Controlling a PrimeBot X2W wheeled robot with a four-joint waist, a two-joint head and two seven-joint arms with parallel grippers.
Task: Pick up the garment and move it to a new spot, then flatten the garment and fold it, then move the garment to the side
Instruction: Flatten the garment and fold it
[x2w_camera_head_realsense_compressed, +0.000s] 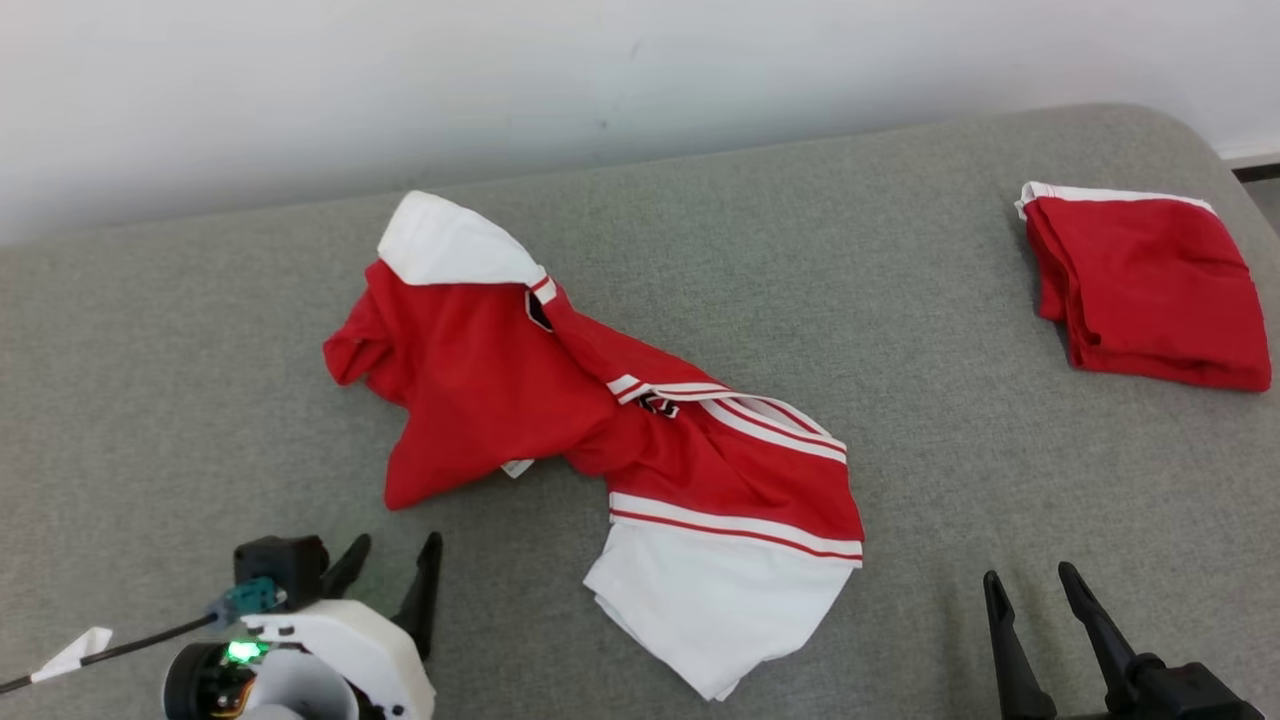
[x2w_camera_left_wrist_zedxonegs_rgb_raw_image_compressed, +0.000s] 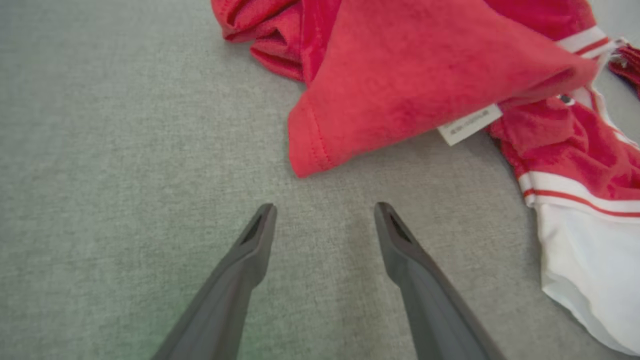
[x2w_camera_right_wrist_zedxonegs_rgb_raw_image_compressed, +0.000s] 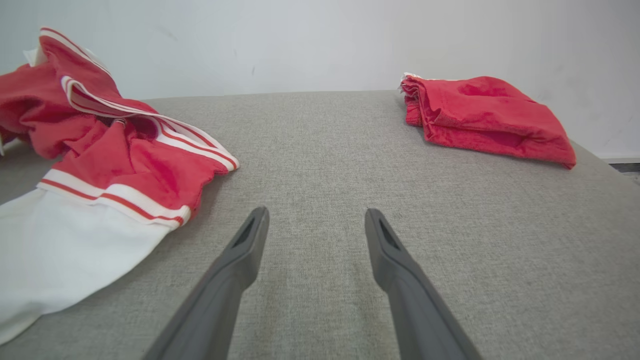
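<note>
Black print (x2w_camera_head_realsense_compressed: 659, 406) shows from under the red fold of cloth (x2w_camera_head_realsense_compressed: 422, 458), so I expect the fold to open onto the garment's lettered front when I pull it.
A red and white garment (x2w_camera_head_realsense_compressed: 600, 430) lies crumpled in the middle of the grey padded surface, white sleeve ends at its far left and near right. Its red hem corner (x2w_camera_left_wrist_zedxonegs_rgb_raw_image_compressed: 310, 145) lies just beyond my left gripper (x2w_camera_left_wrist_zedxonegs_rgb_raw_image_compressed: 325, 210), which is open and empty. In the head view the left gripper (x2w_camera_head_realsense_compressed: 397, 548) sits at the lower left, short of the garment. My right gripper (x2w_camera_head_realsense_compressed: 1030, 578) is open and empty at the lower right, to the right of the garment's white sleeve (x2w_camera_right_wrist_zedxonegs_rgb_raw_image_compressed: 65, 250). The right gripper (x2w_camera_right_wrist_zedxonegs_rgb_raw_image_compressed: 316, 214) hovers over bare surface.
A second red garment (x2w_camera_head_realsense_compressed: 1150, 290), folded, lies at the far right of the surface (x2w_camera_head_realsense_compressed: 950, 450), seen also as the folded garment (x2w_camera_right_wrist_zedxonegs_rgb_raw_image_compressed: 485, 117) ahead of the right gripper. A pale wall (x2w_camera_head_realsense_compressed: 600, 70) runs behind. The surface's right edge curves off near the folded piece.
</note>
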